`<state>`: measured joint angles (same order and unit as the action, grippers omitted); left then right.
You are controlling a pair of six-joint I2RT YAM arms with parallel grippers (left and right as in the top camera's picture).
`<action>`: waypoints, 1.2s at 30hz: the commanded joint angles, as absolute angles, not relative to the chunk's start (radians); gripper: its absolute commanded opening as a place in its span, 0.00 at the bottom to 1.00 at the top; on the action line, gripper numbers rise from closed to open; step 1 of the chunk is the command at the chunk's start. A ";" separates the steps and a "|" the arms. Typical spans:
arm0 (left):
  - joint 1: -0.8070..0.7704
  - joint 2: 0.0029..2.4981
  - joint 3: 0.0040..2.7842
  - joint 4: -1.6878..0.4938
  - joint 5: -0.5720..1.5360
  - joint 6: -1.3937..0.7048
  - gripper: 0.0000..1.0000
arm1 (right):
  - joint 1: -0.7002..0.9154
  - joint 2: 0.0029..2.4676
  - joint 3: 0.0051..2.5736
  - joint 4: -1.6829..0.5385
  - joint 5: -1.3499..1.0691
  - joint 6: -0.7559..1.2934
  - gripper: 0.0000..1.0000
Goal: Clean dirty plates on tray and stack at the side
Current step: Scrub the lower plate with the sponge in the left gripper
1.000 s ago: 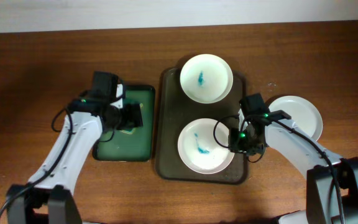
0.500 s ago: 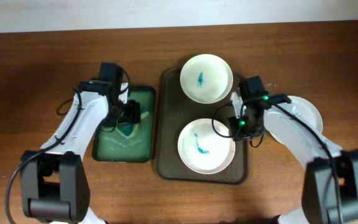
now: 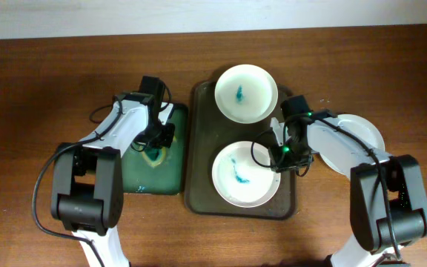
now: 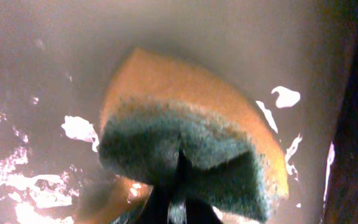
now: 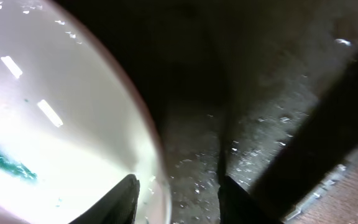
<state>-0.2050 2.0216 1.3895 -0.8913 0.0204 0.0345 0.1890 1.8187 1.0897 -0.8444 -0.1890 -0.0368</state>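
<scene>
The front plate's rim (image 5: pixel 163 184) rests loosely between the open fingers of the robot's right gripper, so the right gripper should close on the plate's rim before the left gripper wipes the smear (image 3: pixel 239 175).
Two dirty white plates with blue smears sit on the brown tray (image 3: pixel 199 148), one at the back (image 3: pixel 246 93) and one at the front (image 3: pixel 245 174). My left gripper (image 3: pixel 159 138) is over the green tray (image 3: pixel 143 176), shut on a yellow sponge (image 4: pixel 185 106) by its dark green scrub side. My right gripper (image 3: pixel 280 152) is open at the front plate's right rim. In the right wrist view, one of its fingers (image 5: pixel 124 198) is over the plate (image 5: pixel 55 124) and the other is over the tray floor (image 5: pixel 260 124).
A clean white plate (image 3: pixel 356 141) lies on the wooden table right of the brown tray, partly under my right arm. The green tray's floor (image 4: pixel 55 74) looks wet and shiny. The brown tray's raised edge (image 5: pixel 328 143) runs close to my right gripper.
My left gripper moved down to the middle of the green tray and shut on the sponge. My right gripper shifted slightly back along the front plate's rim and opened wider.
</scene>
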 commanded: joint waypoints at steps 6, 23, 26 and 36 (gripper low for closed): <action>-0.218 1.838 1.535 -1.079 0.189 0.038 0.00 | 0.111 1.823 1.114 -0.805 -0.307 -0.035 0.37; -0.614 2.242 1.520 -0.725 0.373 -0.591 0.00 | 0.255 1.835 1.021 -0.702 -0.146 0.431 0.04; -0.680 2.306 1.520 -0.685 0.487 -0.481 0.00 | 0.255 1.835 1.021 -0.701 -0.146 0.431 0.04; -0.673 2.300 1.567 -0.845 0.481 -0.418 0.00 | 0.255 1.835 1.021 -0.703 -0.146 0.432 0.04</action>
<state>-0.6563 2.2429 1.5879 -0.7177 0.6479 -0.4294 0.2390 1.7981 1.0420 -0.7319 -0.1467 0.4145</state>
